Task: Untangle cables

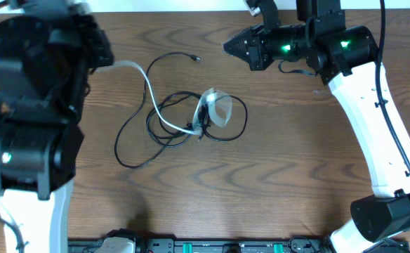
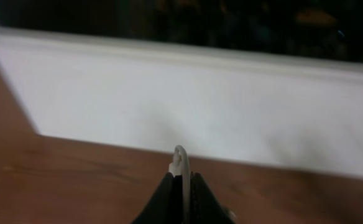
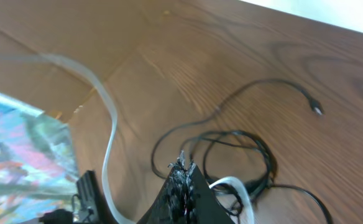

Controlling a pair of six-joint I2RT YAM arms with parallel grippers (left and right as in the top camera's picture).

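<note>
The white cable's loop lies caught (image 1: 201,128) among the black cables, so next my left gripper lowers to give slack while my right gripper grabs that loop (image 1: 209,102) and lifts it free.
Several thin black cables (image 1: 164,125) lie looped in a tangle at the middle of the wooden table, with one plug end (image 1: 196,59) stretched toward the far side. A white cable (image 1: 149,90) runs from that tangle up and left to my left gripper (image 1: 105,62), which is shut on its end. The left wrist view shows the white cable (image 2: 181,157) sticking out between the closed fingers. My right gripper (image 1: 228,47) hovers to the upper right of the tangle, shut, with nothing in it. In the right wrist view the black cables (image 3: 256,146) and the white cable (image 3: 109,118) lie beyond its tip (image 3: 183,168).
A white board (image 2: 188,106) stands along the table's far edge. In the right wrist view, a colourful blurred object (image 3: 17,149) shows at the left. Black fixtures (image 1: 191,246) line the front edge. The right arm's white link (image 1: 370,119) crosses the table's right side.
</note>
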